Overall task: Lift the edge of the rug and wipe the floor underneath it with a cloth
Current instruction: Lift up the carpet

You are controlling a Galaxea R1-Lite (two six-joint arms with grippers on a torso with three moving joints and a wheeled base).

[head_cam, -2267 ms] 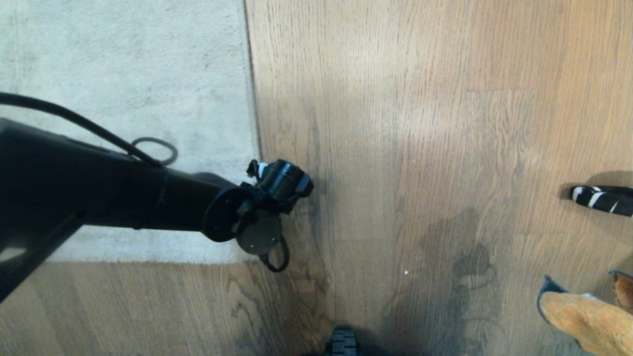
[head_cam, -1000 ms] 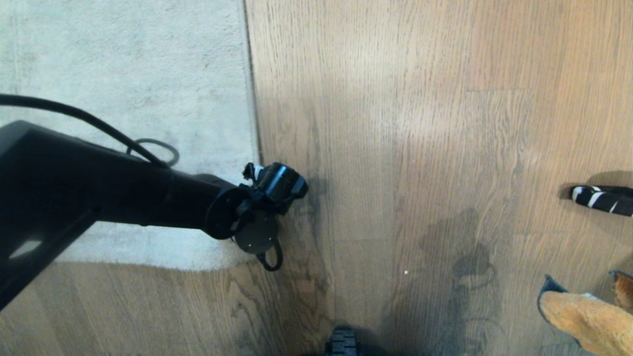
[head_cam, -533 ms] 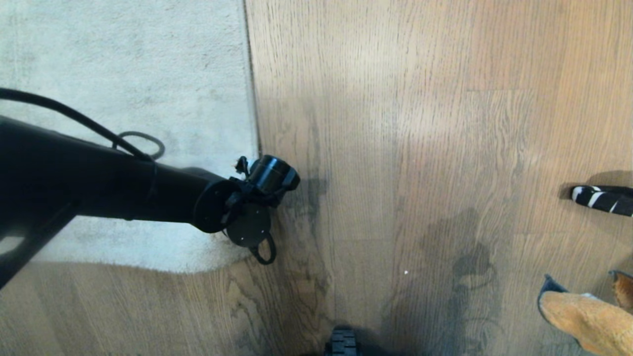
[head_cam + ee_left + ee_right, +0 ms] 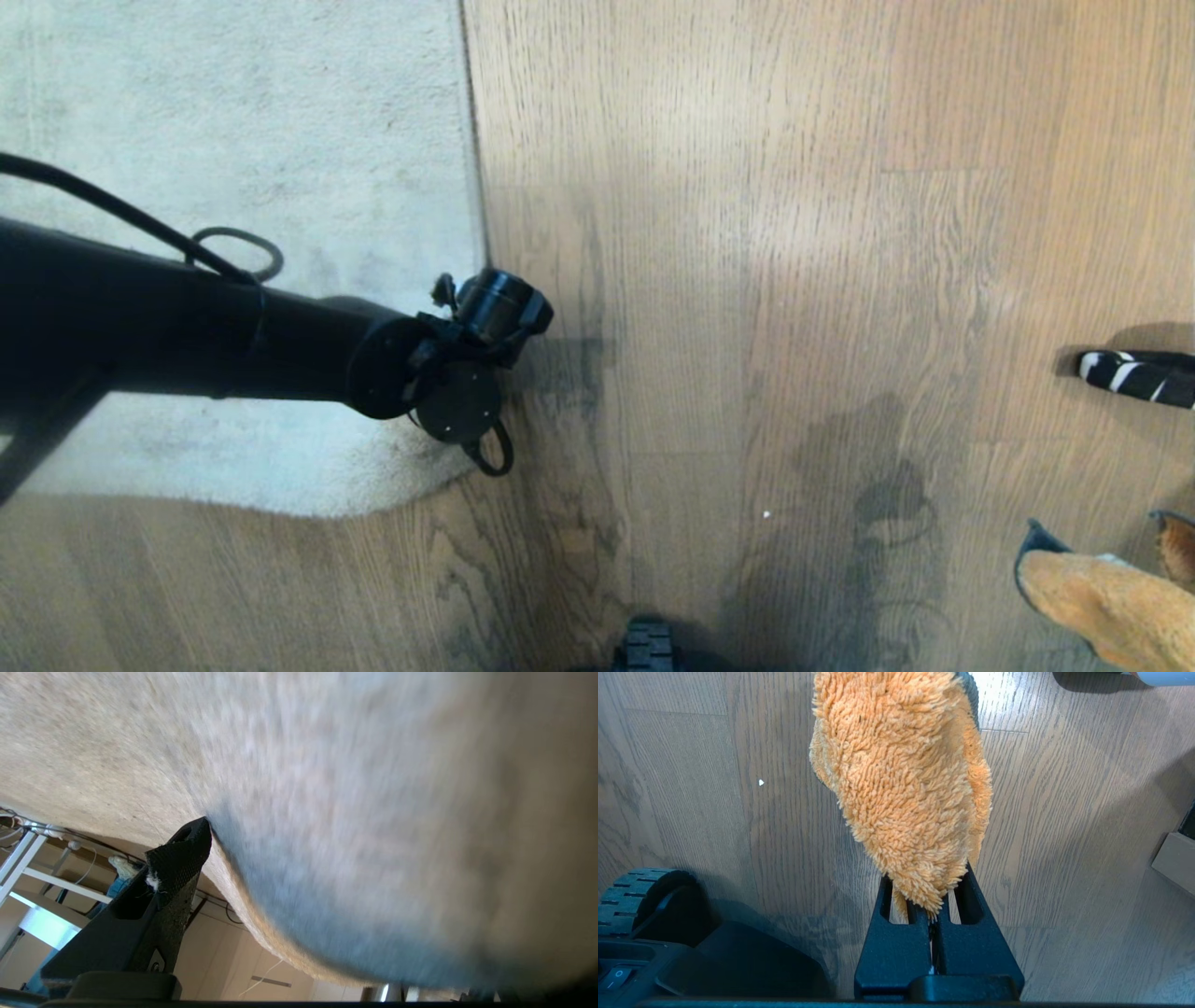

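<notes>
The rug bulges up over one finger of my open left gripper. Next, I back away and put both fingers around the near rug corner's edge (image 4: 450, 482) before I close them.
The pale rug (image 4: 233, 140) covers the upper left of the head view, and its rug edge (image 4: 477, 187) runs straight beside the brown plank floor (image 4: 794, 280). Its near corner (image 4: 425, 490) is curled up off the floor under my left arm's wrist (image 4: 448, 373). In the left wrist view my left gripper (image 4: 325, 840) stands open. One finger (image 4: 177, 868) touches the pile, and the rug (image 4: 350, 788) with its tan border (image 4: 243, 919) hides the other. My right gripper (image 4: 931, 891) is shut on the orange cloth (image 4: 906, 774), which hangs above the floor (image 4: 1064, 812) at the lower right (image 4: 1111, 597).
A black-and-white striped thing (image 4: 1134, 373) lies at the right edge. My base's wheel (image 4: 647, 644) sits at the bottom middle, and it also shows in the right wrist view (image 4: 640, 896). A small white speck (image 4: 766, 514) lies on the planks. A brown box corner (image 4: 1174, 858) is nearby.
My left wrist has moved left and away over the rug corner. The rug's near edge, straight before, now bows upward at the corner. The right arm and the cloth have not moved.
</notes>
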